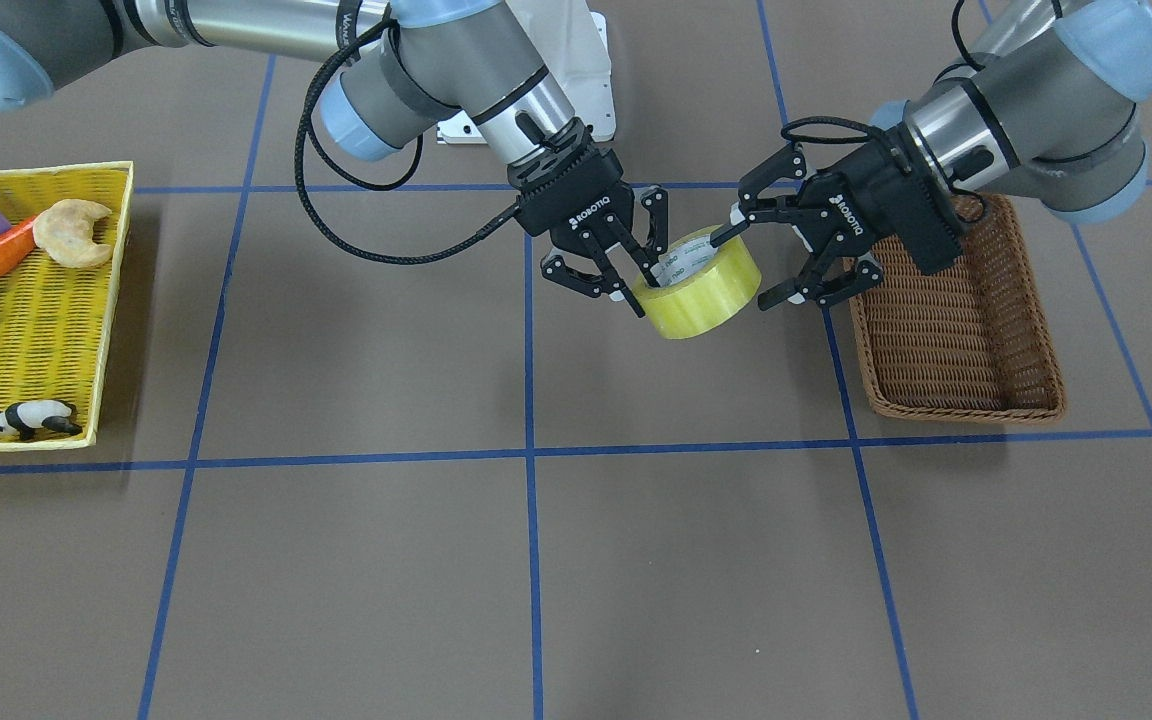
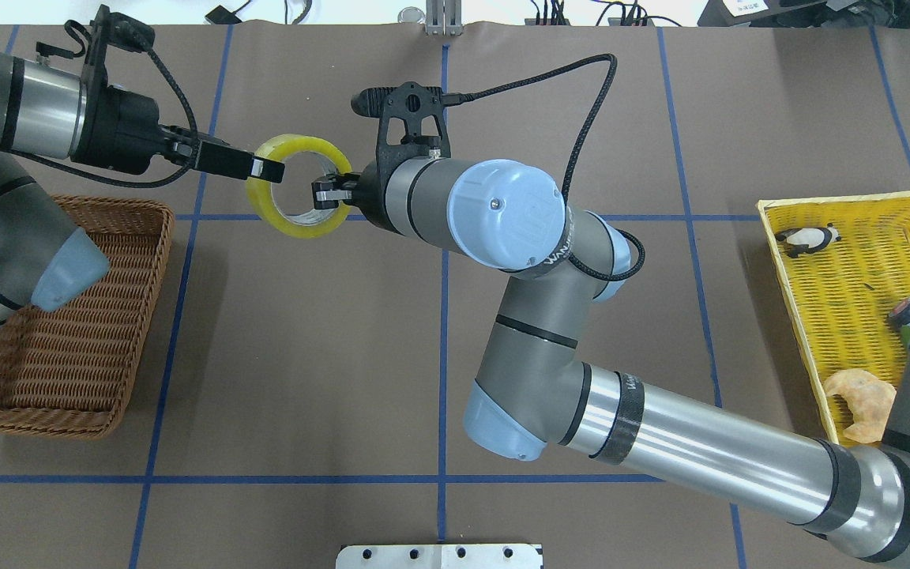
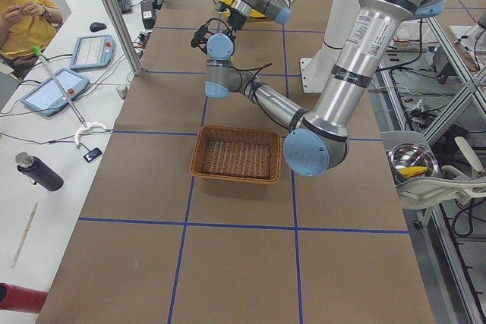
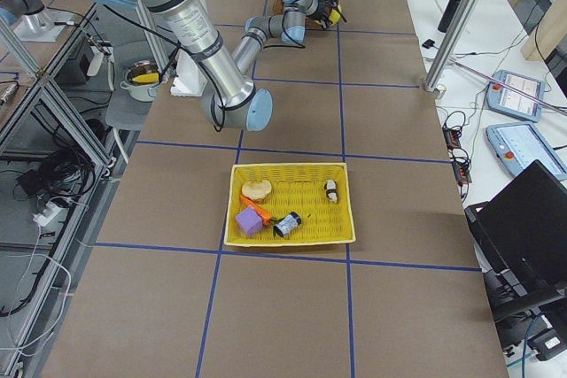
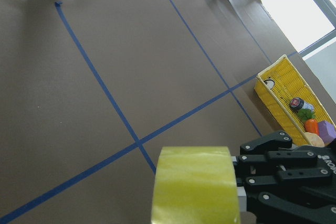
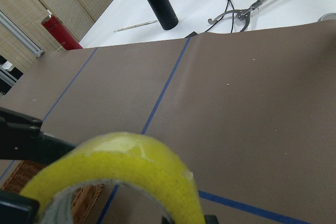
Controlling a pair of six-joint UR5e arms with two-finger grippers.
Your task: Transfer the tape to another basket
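Observation:
The yellow tape roll [image 1: 697, 283] has a broad outer side [image 1: 707, 305]. I expect the roll to stay standing on its round side when I lower it into the basket.
The yellow tape roll [image 1: 711, 290] hangs above the table, just beside the brown wicker basket [image 1: 946, 330]. My right gripper [image 1: 639, 285] is shut on the roll's wall, one finger inside the core and one outside. My left gripper [image 1: 748, 268] is open, and its fingers straddle the roll's opposite wall, one at the rim and one outside. In the overhead view the tape [image 2: 297, 225] sits between the left gripper [image 2: 265, 168] and the right gripper [image 2: 327, 194], with the basket [image 2: 60, 356] at the left. The roll fills the bottom of the left wrist view [image 5: 194, 182] and of the right wrist view [image 6: 121, 161].
A bright yellow woven tray-basket [image 1: 36, 300] at the robot's right end holds a croissant [image 1: 71, 232], a carrot, a purple block, a small bottle and a panda figure [image 1: 34, 418]. Blue tape lines grid the brown table. An operator sits beyond the table edge [image 3: 23, 17].

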